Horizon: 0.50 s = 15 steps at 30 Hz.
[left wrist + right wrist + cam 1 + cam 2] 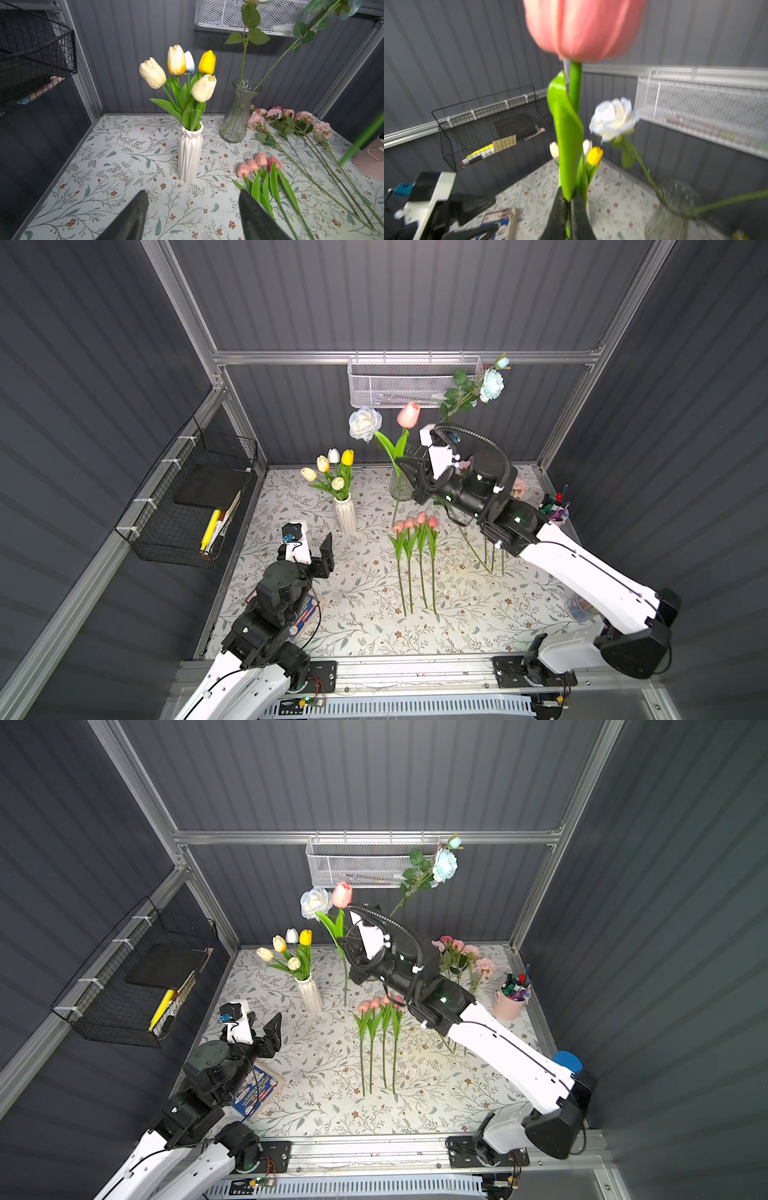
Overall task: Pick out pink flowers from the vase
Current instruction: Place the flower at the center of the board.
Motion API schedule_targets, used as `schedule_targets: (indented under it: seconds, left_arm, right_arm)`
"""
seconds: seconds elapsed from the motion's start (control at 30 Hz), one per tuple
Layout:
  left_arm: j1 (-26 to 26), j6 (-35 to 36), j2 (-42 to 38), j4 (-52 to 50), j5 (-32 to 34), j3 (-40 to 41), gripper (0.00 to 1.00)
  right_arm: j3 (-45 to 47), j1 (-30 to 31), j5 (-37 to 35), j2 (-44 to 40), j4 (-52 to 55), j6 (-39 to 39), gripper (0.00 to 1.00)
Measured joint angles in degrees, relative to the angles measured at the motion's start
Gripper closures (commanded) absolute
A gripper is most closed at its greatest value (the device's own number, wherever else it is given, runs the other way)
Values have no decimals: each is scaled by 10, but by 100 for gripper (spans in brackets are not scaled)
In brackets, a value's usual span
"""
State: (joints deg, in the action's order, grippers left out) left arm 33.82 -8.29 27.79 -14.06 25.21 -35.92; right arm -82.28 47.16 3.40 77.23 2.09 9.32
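The salmon-pink tulip's stem point(345, 988) is clear of the glass vase, so my right gripper keeps lowering it to the open spot point(344, 1057) beside the pink tulips and lets go there.
My right gripper point(405, 466) point(569, 195) is shut on the green stem of a salmon-pink tulip point(409, 415) point(342, 894) point(581, 27). It holds the tulip upright in the air beside the clear glass vase point(401, 485) point(239, 112), with the stem outside the vase. A white rose point(365, 424) and a pale blue rose point(491, 384) stand in that vase. Several pink tulips point(415, 522) point(259, 164) lie side by side on the table. Pink roses point(461, 952) point(291, 118) lie at the back right. My left gripper point(313, 537) point(193, 193) is open and holds nothing, high above the table in front of the white vase.
A white ribbed vase point(346, 514) point(190, 153) holds yellow and cream tulips. On the left wall hangs a black wire basket point(195, 497), and on the back wall a white mesh basket point(411, 381). A pink pen cup point(511, 1002) stands far right. A blue book point(257, 1090) lies under my left arm.
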Motion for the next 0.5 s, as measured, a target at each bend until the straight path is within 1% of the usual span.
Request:
schedule_targets:
  seconds: [0.07,0.13,0.3,0.4,0.5]
  left_arm:
    - [0,0,0,0,-9,0,29]
    - [0,0,0,0,-15,0,29]
    - [0,0,0,0,-23,0,29]
    - [0,0,-4,0,-23,0,29]
    - [0,0,-11,0,-23,0,29]
  right_arm:
    - [38,0,-7,-18,43,56,100]
    - [44,-1,-3,-6,89,112,100]
    - [37,-5,30,82,157,241,100]
    - [26,-7,51,147,177,296,100]
    - [8,-8,74,214,199,331,100]
